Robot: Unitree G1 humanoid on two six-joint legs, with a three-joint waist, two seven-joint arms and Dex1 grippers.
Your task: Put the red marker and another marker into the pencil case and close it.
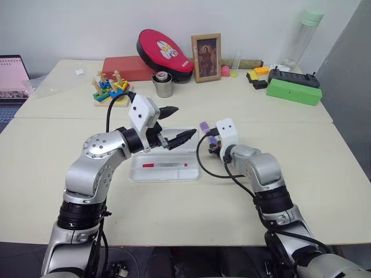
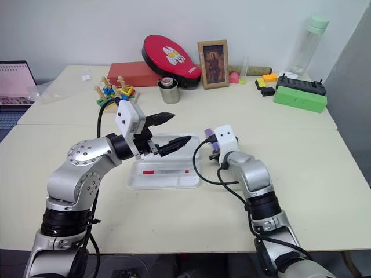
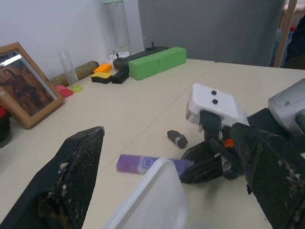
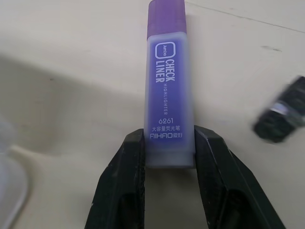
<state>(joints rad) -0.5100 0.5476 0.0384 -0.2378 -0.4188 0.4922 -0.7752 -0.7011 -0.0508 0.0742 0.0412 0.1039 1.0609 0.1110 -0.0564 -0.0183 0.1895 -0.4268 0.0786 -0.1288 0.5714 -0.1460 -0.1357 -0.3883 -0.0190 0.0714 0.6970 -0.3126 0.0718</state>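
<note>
My left gripper is hanging over the pencil case (image 1: 164,156), so it should move away first. Then my right gripper should turn the purple marker and put it down next to the red marker.
The pencil case (image 1: 168,175) lies open in the middle of the table, and the red marker (image 1: 165,165) rests in its shallow tray. Its raised lid (image 3: 155,198) stands between the wide-apart fingers of my left gripper (image 1: 185,120), which is open and level above the case. To the right of the case, my right gripper (image 4: 169,143) is shut on the end of another marker (image 4: 169,86), a chunky purple highlighter. This marker (image 1: 206,128) is low at the table; I cannot tell whether it is lifted off.
A tiny dark cap-like piece (image 4: 281,119) lies close beside the purple marker. Along the back stand a red rabbit-print case (image 1: 164,49), a photo frame (image 1: 206,57), a metal cup (image 1: 163,85), a wooden toy (image 1: 111,90) and a green box (image 1: 294,91).
</note>
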